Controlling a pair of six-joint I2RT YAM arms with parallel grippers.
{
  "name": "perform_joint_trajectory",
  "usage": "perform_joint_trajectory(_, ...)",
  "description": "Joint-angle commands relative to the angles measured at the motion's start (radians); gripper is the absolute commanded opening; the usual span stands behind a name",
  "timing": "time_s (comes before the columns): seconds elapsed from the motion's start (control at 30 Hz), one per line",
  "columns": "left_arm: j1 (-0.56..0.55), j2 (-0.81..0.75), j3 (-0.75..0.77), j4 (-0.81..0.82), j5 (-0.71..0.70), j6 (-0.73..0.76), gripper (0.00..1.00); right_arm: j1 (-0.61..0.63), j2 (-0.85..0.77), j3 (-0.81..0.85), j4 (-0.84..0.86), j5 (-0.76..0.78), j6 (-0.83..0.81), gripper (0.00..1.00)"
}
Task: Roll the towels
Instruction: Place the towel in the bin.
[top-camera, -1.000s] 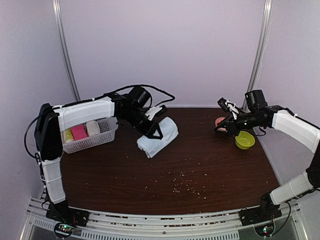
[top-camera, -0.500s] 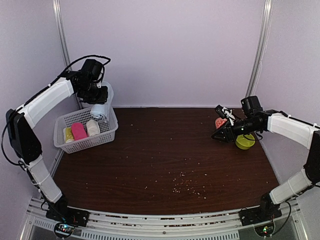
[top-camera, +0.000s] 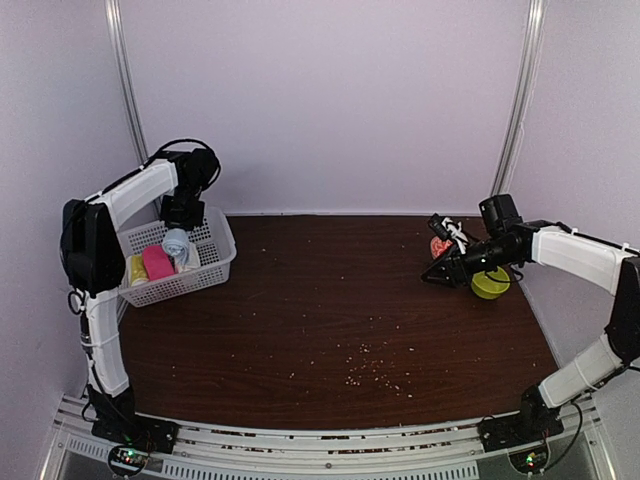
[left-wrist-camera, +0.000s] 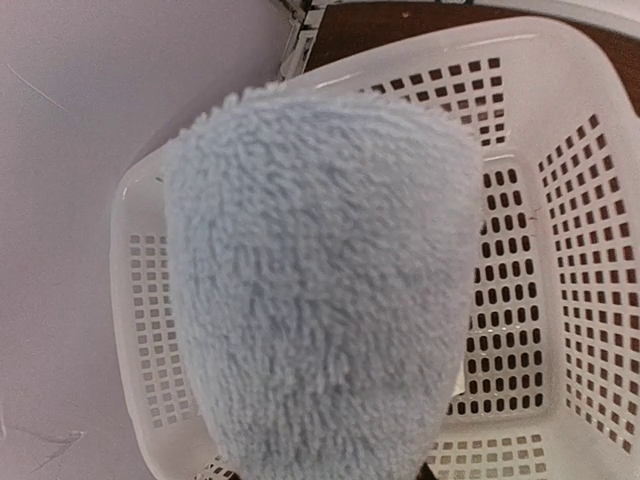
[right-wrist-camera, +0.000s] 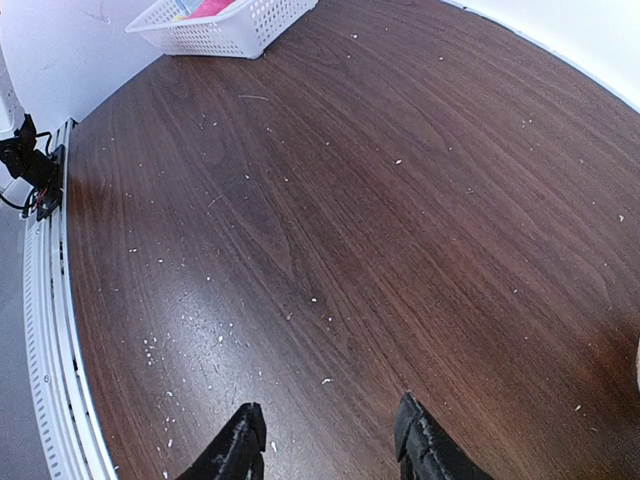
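Observation:
The blue towel (top-camera: 175, 243) is still above the cream-white towel, not above the basket's free strip (top-camera: 211, 248) beside it, so the robot's left gripper should shift the blue towel sideways to that strip and lower it until it rests there.
A rolled pale blue towel (left-wrist-camera: 320, 290) fills the left wrist view, hanging end-on over the white basket (left-wrist-camera: 580, 300). My left gripper (top-camera: 181, 228) is shut on it, and the fluffy roll hides the fingers. From above, the blue towel (top-camera: 177, 243) is still held over the basket (top-camera: 222, 262) at the back left. A cream-white rolled towel (top-camera: 191, 260) lies in the basket beneath the blue towel. My right gripper (top-camera: 432, 274) hovers over the table's right side, open, nothing between its fingertips (right-wrist-camera: 240, 440).
A yellow roll (top-camera: 137, 270) and a pink roll (top-camera: 157, 263) also lie in the basket. A green bowl (top-camera: 489, 283) and a small pink object (top-camera: 440, 243) sit by the right arm. Crumbs dot the brown table (top-camera: 360, 330). The back wall stands close behind the basket.
The left arm carried the blue towel roll from the table's middle up to the back left and brought it over the basket. The right gripper shifted slightly left and down.

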Motion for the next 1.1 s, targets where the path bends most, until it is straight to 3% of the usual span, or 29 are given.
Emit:
perform_joint_trajectory(0.0,-0.001,0.088,0.107,-0.142,-0.121,-0.046,0.0,-0.003,0.017,0.0,-0.026,-0.024,-0.024,0.45)
perform_joint_trajectory(0.53,0.003,0.383,0.318,-0.174,-0.103,0.009,0.0,-0.003,0.054,0.005,-0.064,-0.028,-0.052,0.46)
perform_joint_trajectory(0.77,0.011,0.44,0.302,-0.112,-0.063,0.044,0.0,-0.003,0.063,-0.005,-0.054,-0.021,-0.047,0.46)
perform_joint_trajectory(0.87,0.012,0.443,0.278,-0.065,-0.019,0.054,0.0,-0.003,0.078,-0.002,-0.06,-0.021,-0.05,0.46)
perform_joint_trajectory(1.07,0.027,0.411,0.191,0.103,0.195,0.078,0.0,-0.003,0.099,0.004,-0.073,-0.021,-0.06,0.46)
